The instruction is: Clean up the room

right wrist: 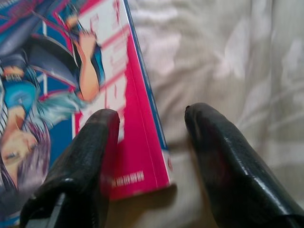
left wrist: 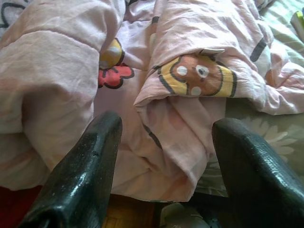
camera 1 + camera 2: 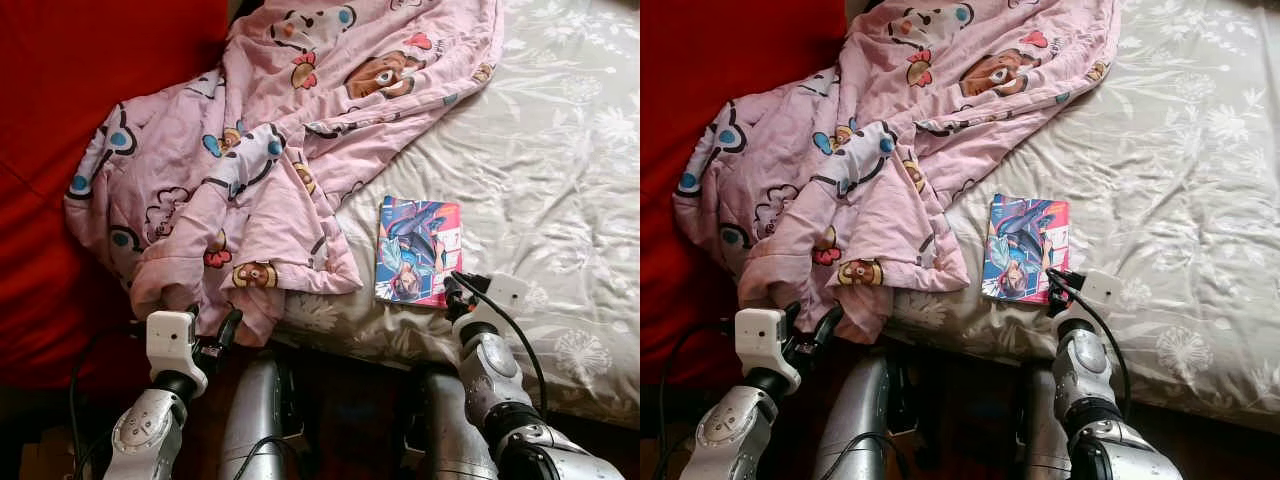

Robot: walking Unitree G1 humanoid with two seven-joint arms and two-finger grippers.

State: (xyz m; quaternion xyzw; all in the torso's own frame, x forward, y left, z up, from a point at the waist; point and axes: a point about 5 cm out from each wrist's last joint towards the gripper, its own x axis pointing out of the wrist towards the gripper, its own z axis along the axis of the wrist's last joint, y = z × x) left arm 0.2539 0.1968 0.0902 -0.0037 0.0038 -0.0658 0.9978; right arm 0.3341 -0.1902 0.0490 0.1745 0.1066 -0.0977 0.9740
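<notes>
The comic book (image 3: 418, 250) will hang with its spine uppermost and cover sloping down when I lift it, as the blue spine (image 1: 146, 80) lies between my right gripper's fingers.
A comic book (image 3: 418, 250) with a blue and pink cover lies flat near the bed's front edge. My right gripper (image 1: 152, 114) is open at the book's near right corner, one finger over the cover (image 1: 71, 85), the other over the sheet. A crumpled pink cartoon-print blanket (image 3: 270, 150) spreads over the left of the bed and hangs over its edge. My left gripper (image 2: 166, 126) is open above the blanket's hanging fold (image 2: 175, 118), with the fold below its fingers and apart from them.
The bed carries a pale floral sheet (image 3: 560, 180), bare to the right of the book. A red surface (image 3: 90, 90) rises at the left behind the blanket. Dark floor (image 3: 350, 400) lies below the bed edge, by my legs.
</notes>
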